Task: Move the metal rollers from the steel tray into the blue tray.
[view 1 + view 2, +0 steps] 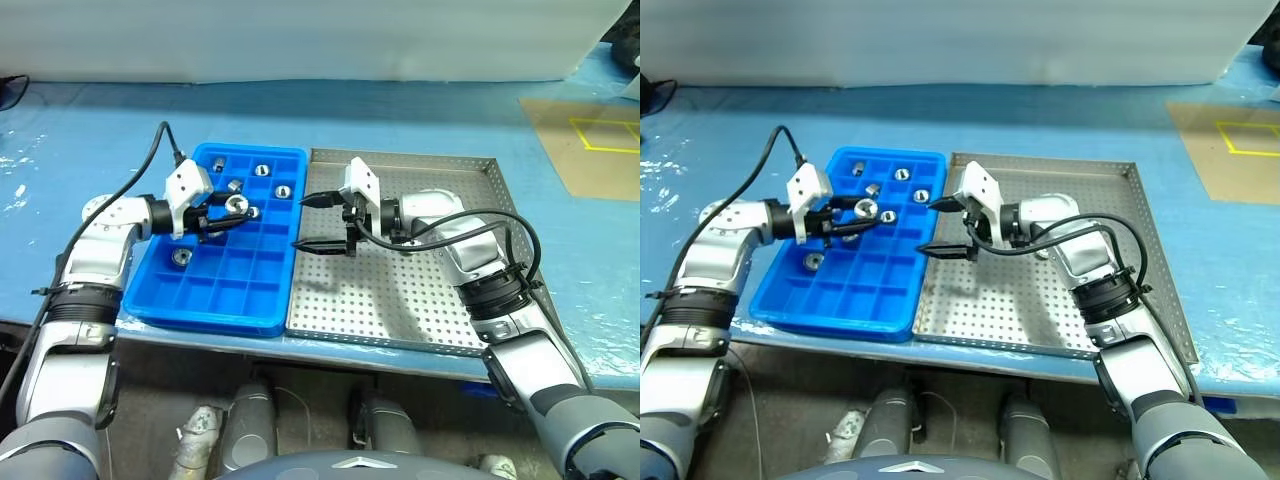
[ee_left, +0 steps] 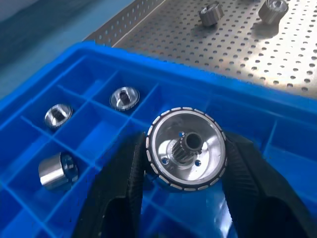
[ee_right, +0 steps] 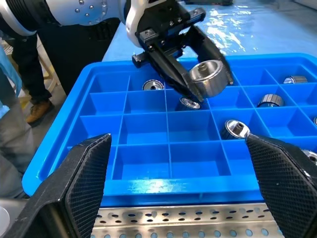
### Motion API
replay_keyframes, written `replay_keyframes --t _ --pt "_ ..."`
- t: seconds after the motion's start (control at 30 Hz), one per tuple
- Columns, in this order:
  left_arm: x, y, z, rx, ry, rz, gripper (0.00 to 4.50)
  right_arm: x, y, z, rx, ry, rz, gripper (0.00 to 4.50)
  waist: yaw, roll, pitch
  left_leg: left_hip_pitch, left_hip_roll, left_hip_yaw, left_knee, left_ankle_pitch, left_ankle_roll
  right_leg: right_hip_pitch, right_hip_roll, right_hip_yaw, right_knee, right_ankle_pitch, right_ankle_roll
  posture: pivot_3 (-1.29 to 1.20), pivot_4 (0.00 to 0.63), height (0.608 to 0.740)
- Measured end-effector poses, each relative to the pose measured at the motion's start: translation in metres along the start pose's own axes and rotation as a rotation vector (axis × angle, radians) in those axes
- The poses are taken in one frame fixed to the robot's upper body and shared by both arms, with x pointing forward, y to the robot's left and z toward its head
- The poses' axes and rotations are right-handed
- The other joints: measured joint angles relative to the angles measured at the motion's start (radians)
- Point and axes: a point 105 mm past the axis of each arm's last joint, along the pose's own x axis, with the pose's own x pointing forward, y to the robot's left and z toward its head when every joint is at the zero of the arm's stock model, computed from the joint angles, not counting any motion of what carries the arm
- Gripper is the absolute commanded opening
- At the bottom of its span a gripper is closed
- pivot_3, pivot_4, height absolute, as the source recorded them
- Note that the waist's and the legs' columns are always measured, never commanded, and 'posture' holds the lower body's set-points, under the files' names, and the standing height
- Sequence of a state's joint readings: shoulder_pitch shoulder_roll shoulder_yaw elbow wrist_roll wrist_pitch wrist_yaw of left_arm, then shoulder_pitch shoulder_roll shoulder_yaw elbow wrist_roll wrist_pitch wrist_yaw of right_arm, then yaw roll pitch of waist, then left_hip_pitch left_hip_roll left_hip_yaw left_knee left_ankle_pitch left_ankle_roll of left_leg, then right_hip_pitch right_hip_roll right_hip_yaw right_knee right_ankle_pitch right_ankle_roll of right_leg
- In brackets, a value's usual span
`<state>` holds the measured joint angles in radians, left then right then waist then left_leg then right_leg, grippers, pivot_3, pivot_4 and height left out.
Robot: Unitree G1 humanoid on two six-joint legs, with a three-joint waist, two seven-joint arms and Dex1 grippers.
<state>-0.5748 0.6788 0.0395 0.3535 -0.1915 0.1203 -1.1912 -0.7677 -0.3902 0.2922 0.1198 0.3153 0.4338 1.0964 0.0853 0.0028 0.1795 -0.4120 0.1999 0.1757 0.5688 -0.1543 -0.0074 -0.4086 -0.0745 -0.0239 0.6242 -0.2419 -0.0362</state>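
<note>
I should keep moving my left gripper toward the blue tray's near row (image 1: 198,299) and let go of the roller there, as the held roller's open end (image 1: 237,204) is up and that row is empty.
My left gripper (image 1: 230,213) is shut on a silvery metal roller (image 2: 187,149) and holds it just above the middle compartments of the blue tray (image 1: 215,300). Several more rollers (image 1: 261,170) lie in the tray's compartments, mostly at its far end. Two rollers (image 2: 210,12) rest on the perforated floor of the steel tray (image 1: 400,300), which adjoins the blue tray on the right. My right gripper (image 1: 302,222) stands open and empty over the steel tray's left edge. It points across at the blue tray and the held roller (image 3: 205,79).
Both trays sit near the front edge of a table with a blue cover (image 1: 80,130). A brown cardboard sheet (image 1: 590,140) with yellow tape lies at the back right. A white wall (image 1: 300,40) runs along the back. A person's legs (image 3: 20,74) stand off the table's front edge, to the left.
</note>
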Motion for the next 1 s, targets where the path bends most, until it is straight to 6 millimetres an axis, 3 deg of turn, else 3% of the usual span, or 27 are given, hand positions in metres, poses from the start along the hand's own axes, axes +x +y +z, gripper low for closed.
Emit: replay_keyframes --t 0.27,0.57,0.73,0.97,1.0 --pt "-0.045 -0.038 -0.020 -0.053 0.080 -0.072 1.85 -0.002 0.000 -0.003 -0.001 0.014 -0.007 4.46 0.002 -0.001 0.000 0.000 0.000 0.001 -0.005 0.002 -0.004 -0.003 0.001 0.000 0.000 -0.001 -0.001 0.03 0.150 0.740" --pt "-0.078 -0.044 -0.042 -0.113 0.163 0.003 1.85 -0.003 0.002 -0.009 0.010 0.026 -0.012 4.46 0.007 -0.001 0.000 0.002 0.001 0.001 -0.006 0.003 -0.005 -0.002 0.002 0.001 0.000 -0.001 -0.001 0.05 0.150 0.740" --pt "-0.080 -0.061 -0.046 -0.118 0.181 -0.034 1.85 -0.001 0.002 -0.010 0.005 0.030 -0.011 4.46 0.010 -0.001 0.000 0.002 0.001 0.001 -0.006 0.003 -0.005 -0.002 0.002 0.000 0.000 -0.001 -0.001 0.06 0.150 0.740" --pt "-0.078 -0.064 -0.045 -0.110 0.182 -0.044 1.85 0.000 0.003 -0.010 0.000 0.032 -0.003 4.46 0.010 -0.001 0.000 0.003 0.001 0.001 -0.006 0.003 -0.005 -0.002 0.002 0.001 0.000 -0.001 -0.001 0.05 0.150 0.740" --pt "-0.078 -0.064 -0.045 -0.114 0.183 -0.039 2.20 0.000 0.003 -0.010 -0.002 0.035 -0.005 4.46 0.010 -0.001 0.000 0.003 0.001 0.001 -0.006 0.003 -0.005 -0.002 0.002 0.001 0.000 -0.001 -0.001 0.05 0.150 0.740"
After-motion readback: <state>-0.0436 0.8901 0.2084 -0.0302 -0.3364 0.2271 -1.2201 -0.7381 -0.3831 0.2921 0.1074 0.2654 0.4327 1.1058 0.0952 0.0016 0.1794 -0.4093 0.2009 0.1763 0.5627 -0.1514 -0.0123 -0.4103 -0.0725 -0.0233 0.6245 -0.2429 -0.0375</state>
